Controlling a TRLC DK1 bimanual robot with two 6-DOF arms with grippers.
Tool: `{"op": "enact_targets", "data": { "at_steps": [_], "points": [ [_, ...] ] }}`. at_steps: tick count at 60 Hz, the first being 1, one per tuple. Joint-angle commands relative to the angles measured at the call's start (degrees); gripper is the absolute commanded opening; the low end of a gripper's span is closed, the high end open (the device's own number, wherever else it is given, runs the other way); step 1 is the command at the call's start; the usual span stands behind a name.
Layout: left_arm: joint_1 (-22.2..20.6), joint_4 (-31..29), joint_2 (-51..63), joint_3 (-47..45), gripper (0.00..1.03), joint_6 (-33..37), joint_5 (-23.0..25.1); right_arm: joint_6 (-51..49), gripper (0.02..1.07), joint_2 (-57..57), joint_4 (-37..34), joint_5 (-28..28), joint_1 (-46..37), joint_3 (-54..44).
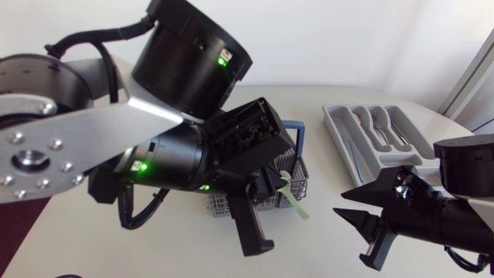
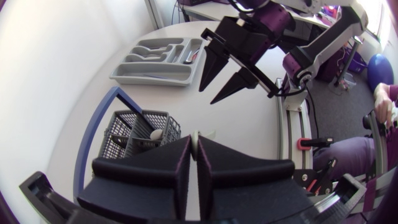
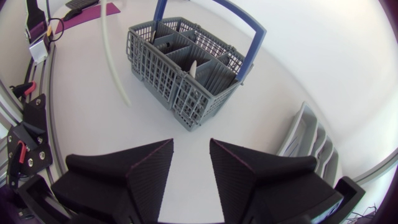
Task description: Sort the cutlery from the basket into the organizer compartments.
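The pale plastic utensil is hanging with its plain handle end free, so I should expect a spoon bowl to be at my left gripper when I pull.
My left gripper hangs over the grey basket with the blue handle, shut on a long pale plastic utensil. In the left wrist view the utensil's end shows pinched between the closed fingers, above the basket. The right wrist view shows the utensil dangling beside the basket, where a white piece stands in a cell. My right gripper is open and empty between basket and grey organizer, well above the table.
The organizer lies at the far right and has some cutlery in its compartments. Bare white table lies between it and the basket. My left arm's large links fill the left half of the head view.
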Motion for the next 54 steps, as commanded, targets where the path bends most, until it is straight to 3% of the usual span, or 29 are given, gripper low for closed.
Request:
{"op": "enact_targets", "data": {
  "at_steps": [1, 11, 22, 38, 54],
  "points": [
    [1.25, -0.63, 2.48, 3.43, 0.04, -3.73, 0.96, 0.75, 0.47, -1.41, -1.55, 0.27, 1.59, 1.78],
    [3.36, -1.07, 7.67, 7.92, 0.04, -7.77, 1.49, 2.59, 0.47, -2.37, -2.78, 1.41, 5.28, 5.65],
    [4.77, -2.12, 12.15, 11.87, 0.04, -11.03, 1.84, 5.49, 0.48, -0.70, -0.14, 8.09, 13.01, 8.63],
    [9.07, -4.58, 17.33, 17.67, 0.04, -16.39, 9.14, 6.55, 0.52, 5.36, 7.16, 12.75, 17.58, 9.07],
    [9.78, -6.43, 20.06, 19.69, 0.04, -19.02, 13.53, 6.55, 0.52, 10.72, 14.63, 17.23, 19.25, 8.55]
  ]
}}
